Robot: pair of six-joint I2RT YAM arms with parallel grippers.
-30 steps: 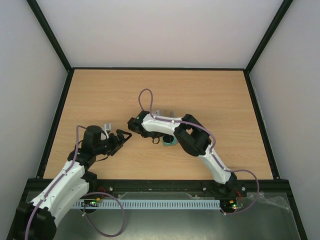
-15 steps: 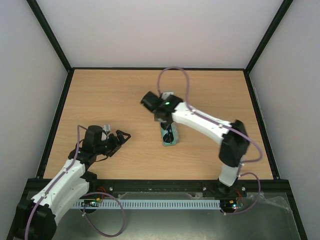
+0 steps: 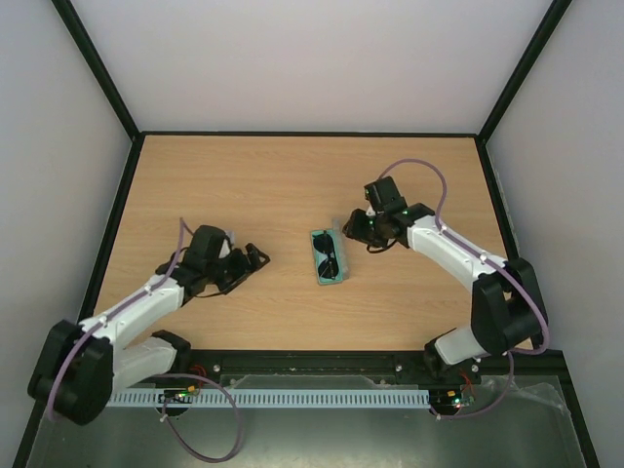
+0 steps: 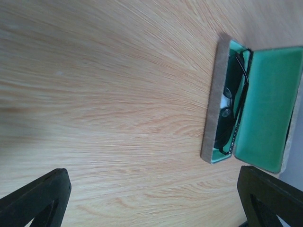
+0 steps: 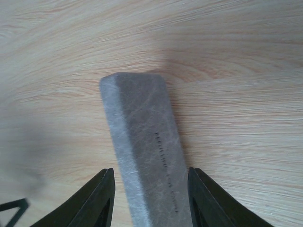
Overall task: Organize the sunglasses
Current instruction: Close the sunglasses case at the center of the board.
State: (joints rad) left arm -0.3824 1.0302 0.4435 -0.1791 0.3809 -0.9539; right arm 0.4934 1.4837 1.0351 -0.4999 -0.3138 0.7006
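The raised lid [image 3: 340, 255] is at the robot's right gripper and the tray's opposite side [image 3: 314, 259] is free, so next the left gripper steadies that side before the lid swings shut.
The sunglasses [image 3: 328, 255] lie folded inside the open grey case [image 3: 332, 281] at the table's middle. In the left wrist view the sunglasses [image 4: 230, 111] rest in the teal tray, with the teal lid [image 4: 267, 104] raised behind them. My left gripper [image 3: 256, 260] is open and empty, left of the case and apart from it; it also shows in its own view [image 4: 151, 201]. My right gripper [image 3: 353, 230] is open at the case's far right corner. In its own view the right gripper [image 5: 150, 203] has the grey outside of the lid [image 5: 142, 142] between its fingers.
Bare wooden table [image 3: 224, 175] all round the case, bounded by a black frame [image 3: 312, 134] and white walls. A pale cloth shows under the sunglasses in the left wrist view.
My right arm swung from the left of the case, over it, to its right side. My left arm moved right, closer to the case. The open case with the sunglasses became visible.
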